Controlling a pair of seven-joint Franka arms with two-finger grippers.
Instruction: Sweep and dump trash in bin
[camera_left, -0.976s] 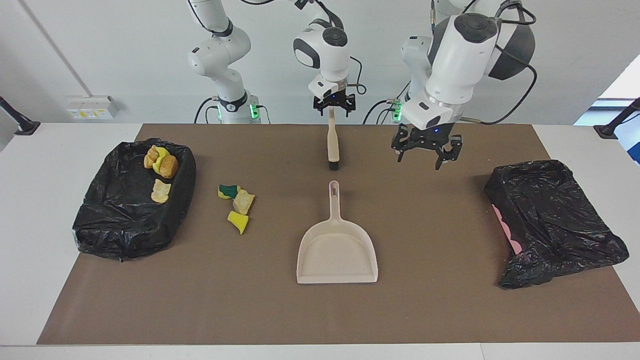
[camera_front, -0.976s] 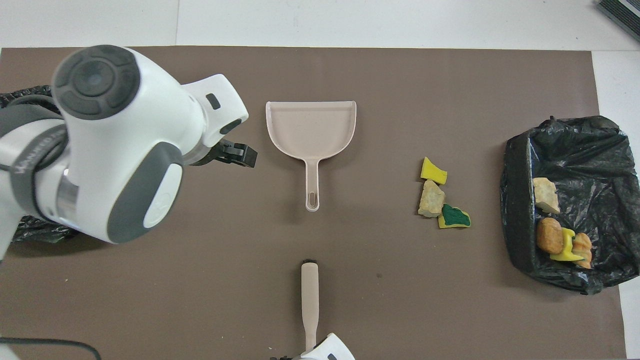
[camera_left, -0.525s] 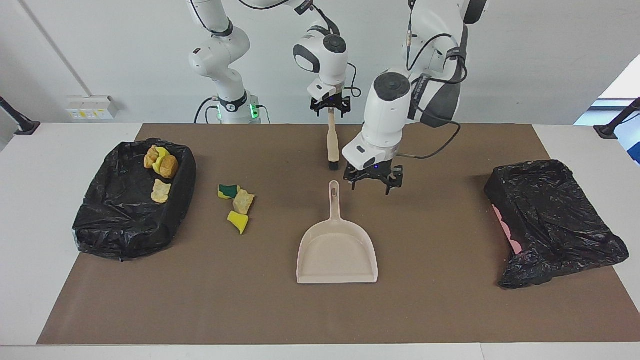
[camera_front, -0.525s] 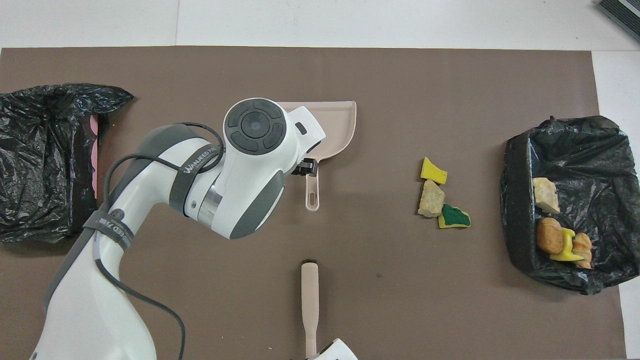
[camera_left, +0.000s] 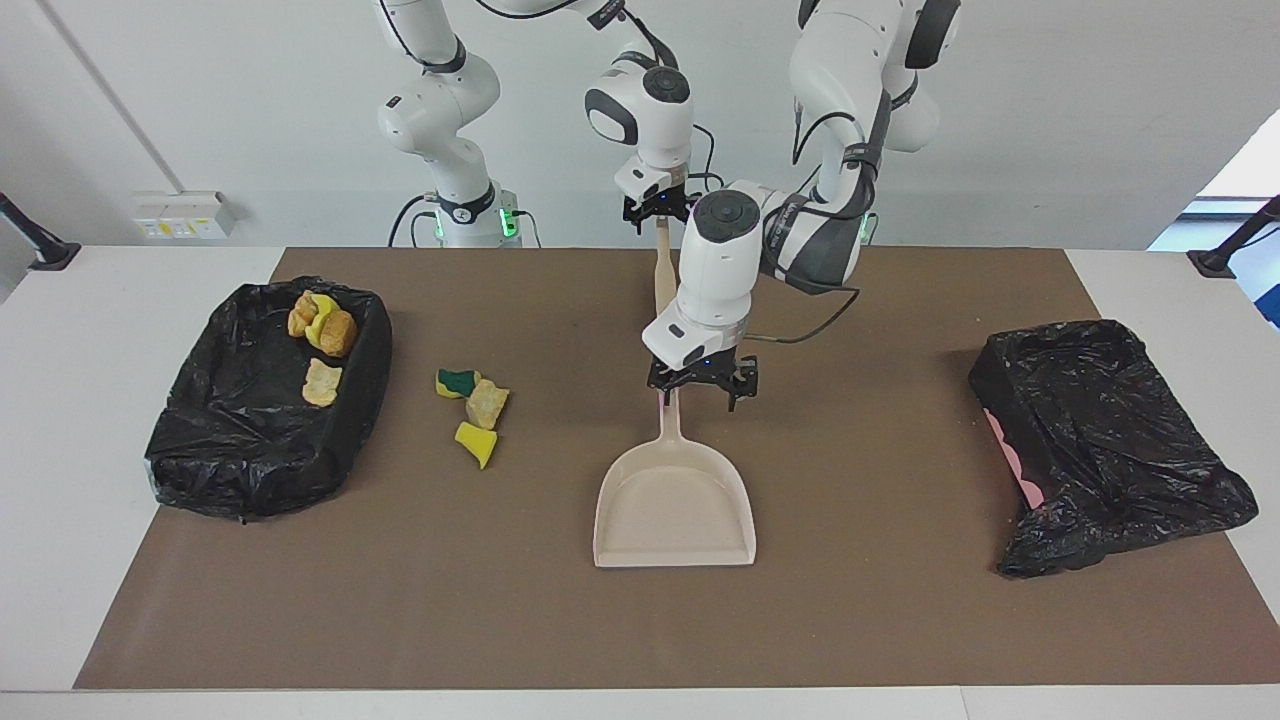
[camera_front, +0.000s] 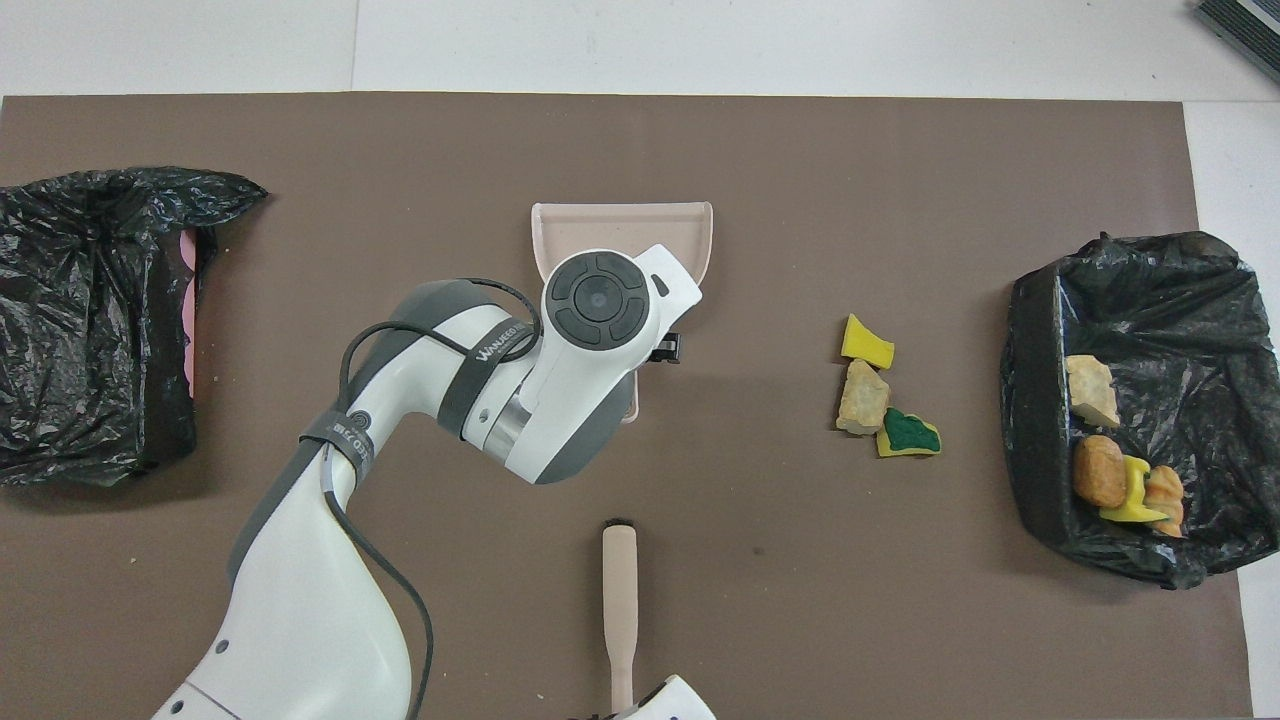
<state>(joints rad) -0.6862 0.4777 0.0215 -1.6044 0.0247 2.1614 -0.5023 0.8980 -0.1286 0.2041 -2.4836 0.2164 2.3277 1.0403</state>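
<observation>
The dustpan's opening (camera_left: 674, 560) is aimed past the trash. My left gripper needs to grab the dustpan's handle (camera_left: 669, 418) and turn the dustpan's opening to the trash before my right gripper sweeps.
Three pieces of trash lie on the brown mat beside the bin: a green-yellow sponge (camera_left: 457, 381), a pale chunk (camera_left: 487, 403) and a yellow wedge (camera_left: 476, 443); they also show in the overhead view (camera_front: 865, 395). Several more scraps (camera_left: 320, 325) lie in the black-lined bin (camera_left: 200, 440). The beige dustpan (camera_left: 675, 510) lies mid-mat, its handle toward the robots. My left gripper (camera_left: 700, 388) is open, low over the handle's end. My right gripper (camera_left: 657, 212) is open at the handle of the beige brush (camera_front: 619, 590), which rests on the mat.
A second black bag with a pink edge (camera_left: 1100, 440) lies at the left arm's end of the mat. The left arm's wrist (camera_front: 590, 330) covers the dustpan's handle in the overhead view.
My left arm swung from near the left arm's end to the middle and came down over the dustpan's handle. My right gripper shifted slightly, while the brush stayed still. The trash has not moved.
</observation>
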